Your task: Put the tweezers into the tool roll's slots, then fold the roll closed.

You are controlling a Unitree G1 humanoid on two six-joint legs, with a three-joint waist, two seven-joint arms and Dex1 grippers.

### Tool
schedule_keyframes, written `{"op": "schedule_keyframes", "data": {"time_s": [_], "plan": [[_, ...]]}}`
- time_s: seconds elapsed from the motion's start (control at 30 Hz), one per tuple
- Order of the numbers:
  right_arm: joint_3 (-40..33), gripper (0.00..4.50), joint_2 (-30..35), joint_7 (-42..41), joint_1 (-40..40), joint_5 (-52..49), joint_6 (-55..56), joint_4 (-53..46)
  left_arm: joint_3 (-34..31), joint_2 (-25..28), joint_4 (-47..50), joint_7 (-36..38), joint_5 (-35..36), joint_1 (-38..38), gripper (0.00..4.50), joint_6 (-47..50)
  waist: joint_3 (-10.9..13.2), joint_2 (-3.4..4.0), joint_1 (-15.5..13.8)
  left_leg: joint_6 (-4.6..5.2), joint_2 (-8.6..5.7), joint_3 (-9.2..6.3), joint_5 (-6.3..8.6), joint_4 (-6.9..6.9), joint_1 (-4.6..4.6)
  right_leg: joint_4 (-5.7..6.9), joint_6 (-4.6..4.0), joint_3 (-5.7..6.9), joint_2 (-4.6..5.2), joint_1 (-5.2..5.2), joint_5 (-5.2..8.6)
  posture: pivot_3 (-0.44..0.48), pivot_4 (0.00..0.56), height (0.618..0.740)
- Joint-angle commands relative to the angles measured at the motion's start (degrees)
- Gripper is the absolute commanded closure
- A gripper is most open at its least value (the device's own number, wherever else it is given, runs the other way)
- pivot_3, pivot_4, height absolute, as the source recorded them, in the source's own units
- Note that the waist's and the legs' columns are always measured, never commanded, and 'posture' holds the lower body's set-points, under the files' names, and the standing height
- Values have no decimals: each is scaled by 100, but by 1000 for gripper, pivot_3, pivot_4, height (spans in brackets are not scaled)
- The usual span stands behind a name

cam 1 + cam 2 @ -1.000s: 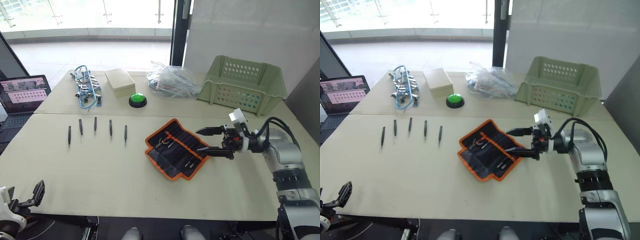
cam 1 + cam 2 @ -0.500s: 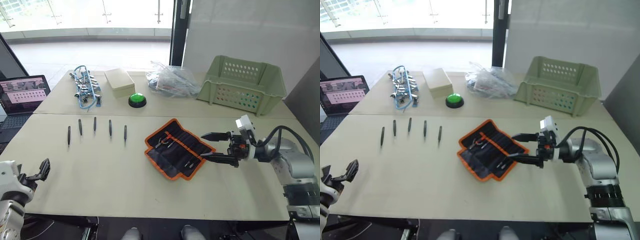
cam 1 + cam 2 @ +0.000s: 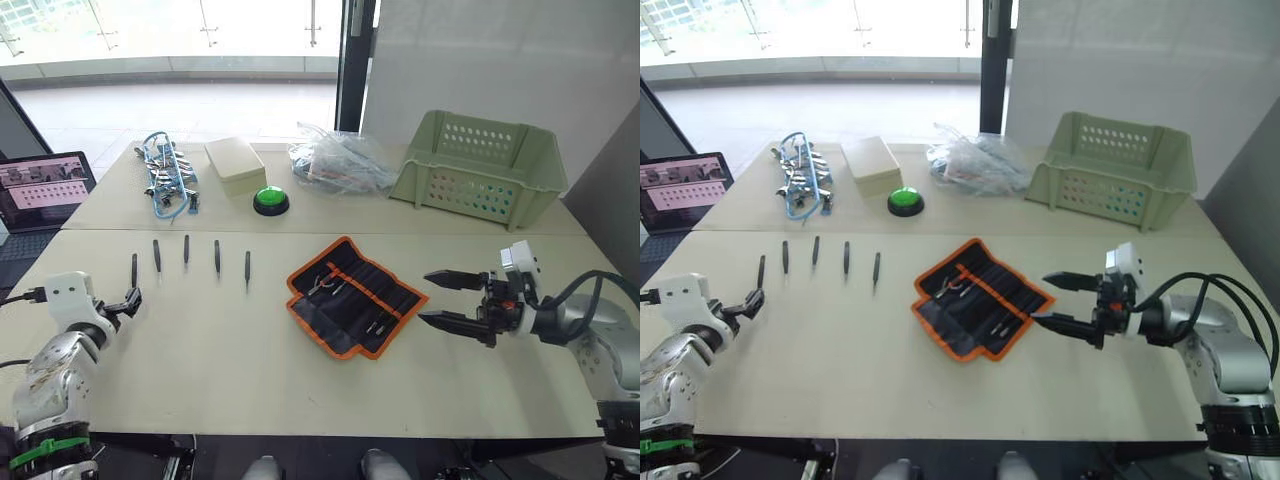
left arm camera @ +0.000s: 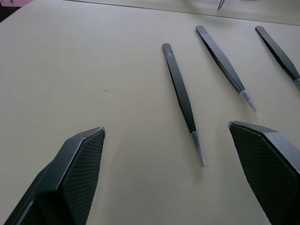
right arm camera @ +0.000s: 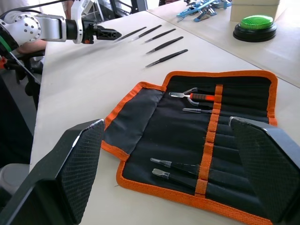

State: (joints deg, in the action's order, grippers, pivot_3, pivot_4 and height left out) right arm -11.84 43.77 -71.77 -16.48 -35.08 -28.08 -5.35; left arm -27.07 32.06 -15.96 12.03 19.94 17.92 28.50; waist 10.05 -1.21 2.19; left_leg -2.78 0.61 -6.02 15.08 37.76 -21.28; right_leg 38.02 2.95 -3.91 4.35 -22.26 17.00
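The orange band [image 5: 209, 140] is sewn across the flat black fabric of the tool roll [image 3: 352, 300], so the tool roll should stay spread out when I hold it and push tweezers in.
Several slim dark tweezers [image 3: 186, 249] lie in a row on the left half of the table. My left gripper [image 3: 130, 298] is open just short of the leftmost tweezers [image 4: 180, 93], whose thin tip points between its spread fingers [image 4: 84, 154]. The tool roll [image 3: 355, 295], black fabric with orange edging, lies unfolded at the table's middle, with a red-handled flat-bladed tool [image 5: 199, 96] and a few other small metal tools in its slots. My right gripper [image 3: 425, 297] hovers open a short way right of the roll, holding nothing.
At the back stand a green basket [image 3: 480, 165], a clear plastic bag [image 3: 340, 160], a green button [image 3: 271, 200], a beige box [image 3: 237, 163] and a blue-corded tool cluster [image 3: 168, 175]. A laptop [image 3: 45, 185] sits off the table's left.
My left arm has moved forward from near the table's front edge to just short of the leftmost tweezers. My right gripper has drawn back rightward from the roll's edge, still open.
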Motion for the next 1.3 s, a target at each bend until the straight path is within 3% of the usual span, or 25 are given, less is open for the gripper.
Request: {"op": "schedule_keyframes", "data": {"time_s": [0.03, 0.17, 0.47, 0.63, 0.9, 1.03, 1.13, 1.3], "plan": [[-223, 4, 99, 50, 86, -114, 98, -173, 167, -44, -583, -167, -232, 418, 25, -187, 0, 0, -10, 0, -3, 0, 0, 0, 0, 1, 0, 0, 3, 0, 0, 0, 150, 740], [-263, 4, 131, 69, 171, -94, 157, -162, 305, -200, -1222, -356, -380, 845, 25, -291, -2, 4, -40, 0, -6, -1, 0, 0, 1, 4, 1, 0, 5, 0, 0, 0, 150, 740], [-285, 0, 143, 111, 261, -86, 201, -148, 277, -524, -994, -669, -394, 786, 2876, -250, -4, 7, -141, -1, -15, -1, -2, 1, 4, 5, 5, -2, 13, 3, -2, 0, 150, 740], [-185, 0, 110, 135, 144, -113, 133, -178, 294, -548, -1405, -605, -510, 836, 4469, -794, -4, 8, -180, -1, -24, -2, -2, 2, 3, 4, 9, -2, 22, 4, -4, 0, 150, 740], [-26, 0, 73, 218, -115, -133, 7, -211, 168, -395, -1302, -493, -496, 746, 4469, -1433, -10, 18, -153, -5, -22, -4, -5, 2, 5, 5, 9, -2, 17, 5, -4, 0, 150, 740], [-4, 0, 82, 215, -125, -120, -11, -208, 240, -257, -644, -379, -511, 682, 4469, -1348, -7, 12, -143, -5, -22, -6, -5, 2, -1, 3, 9, -1, 18, 2, -5, 0, 150, 740], [27, 0, 114, 247, -98, -19, 32, -196, 663, -80, 131, 130, -578, 630, 4469, -1186, 6, -11, -145, -5, -21, -9, -5, 2, -9, 4, 9, 0, 15, -5, -5, 0, 150, 740], [-11, 0, 123, 448, -14, 137, 130, -254, 1541, 266, 1536, 1559, -74, 885, 4469, -434, 6, -11, -155, -5, -22, -11, -5, 4, -17, 1, 9, 0, 16, -5, -5, 0, 150, 740]]}}
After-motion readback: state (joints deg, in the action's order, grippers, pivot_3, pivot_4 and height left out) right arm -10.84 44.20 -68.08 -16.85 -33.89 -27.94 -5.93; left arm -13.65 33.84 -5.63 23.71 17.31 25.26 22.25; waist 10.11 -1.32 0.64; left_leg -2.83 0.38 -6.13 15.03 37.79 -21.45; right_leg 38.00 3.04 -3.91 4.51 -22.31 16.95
